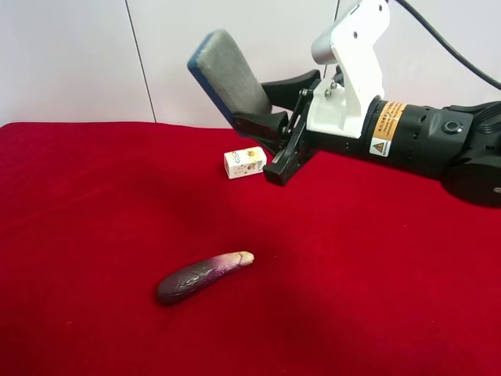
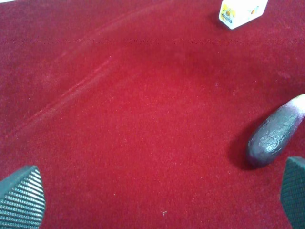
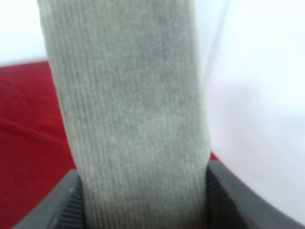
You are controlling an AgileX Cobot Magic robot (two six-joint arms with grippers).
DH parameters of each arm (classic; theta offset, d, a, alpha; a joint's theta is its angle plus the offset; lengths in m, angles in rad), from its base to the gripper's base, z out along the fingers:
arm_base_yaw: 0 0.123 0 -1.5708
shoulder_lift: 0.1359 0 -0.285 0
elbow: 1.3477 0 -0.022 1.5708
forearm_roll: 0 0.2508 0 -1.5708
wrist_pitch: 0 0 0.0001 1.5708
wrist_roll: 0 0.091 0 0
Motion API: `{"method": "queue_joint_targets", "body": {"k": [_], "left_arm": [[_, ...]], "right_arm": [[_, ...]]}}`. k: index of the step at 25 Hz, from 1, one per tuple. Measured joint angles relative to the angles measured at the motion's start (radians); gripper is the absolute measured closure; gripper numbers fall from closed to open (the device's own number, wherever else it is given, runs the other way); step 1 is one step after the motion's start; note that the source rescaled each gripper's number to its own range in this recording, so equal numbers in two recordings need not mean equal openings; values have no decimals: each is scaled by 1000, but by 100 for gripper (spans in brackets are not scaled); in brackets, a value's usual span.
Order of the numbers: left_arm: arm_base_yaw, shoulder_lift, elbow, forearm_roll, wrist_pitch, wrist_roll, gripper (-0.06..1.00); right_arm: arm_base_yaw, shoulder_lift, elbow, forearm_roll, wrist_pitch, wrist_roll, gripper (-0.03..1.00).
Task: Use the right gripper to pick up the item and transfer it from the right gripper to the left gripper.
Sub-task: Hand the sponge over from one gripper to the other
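Next, I turn the item (image 1: pixel 232 78) more upright and keep it still before my left gripper takes its loose end (image 1: pixel 216 49), because the item slants in my right gripper.
The item (image 1: pixel 227 74), a flat block with a grey felt face and blue backing, is held up in the air above the red cloth, tilted toward the back left. My right gripper (image 1: pixel 270 125), on the white-housed arm at the exterior high view's right, is shut on its lower end. Up close in the right wrist view the item (image 3: pixel 133 114) fills the middle, standing between the two grey finger pads (image 3: pixel 71 205). In the left wrist view my left gripper (image 2: pixel 157 198) is open with its pads far apart over bare cloth. It does not show in the exterior high view.
A purple eggplant (image 1: pixel 202 276) lies on the red cloth (image 1: pixel 376 298) toward the front, also near one left fingertip as the eggplant (image 2: pixel 276 133). A small white printed box (image 1: pixel 245 162) stands below the held item, seen too as the box (image 2: pixel 240 12). A white wall rises behind.
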Motion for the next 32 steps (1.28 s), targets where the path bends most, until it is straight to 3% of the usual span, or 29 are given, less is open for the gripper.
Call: {"method": "queue_joint_targets", "body": {"k": [10,13,23,32], "left_arm": [[0,0,0,0,0,0,-6],[0,0,0,0,0,0,-6],[0,0,0,0,0,0,-6],[0,0,0,0,0,0,-6]], "right_arm": [[4,174,3,-8,-260,-51,91],[4,182,3,2,-276,-51,91],[4,182,3,194,-278,-51,91],[4,182,3,289,-278,-51,91]]}}
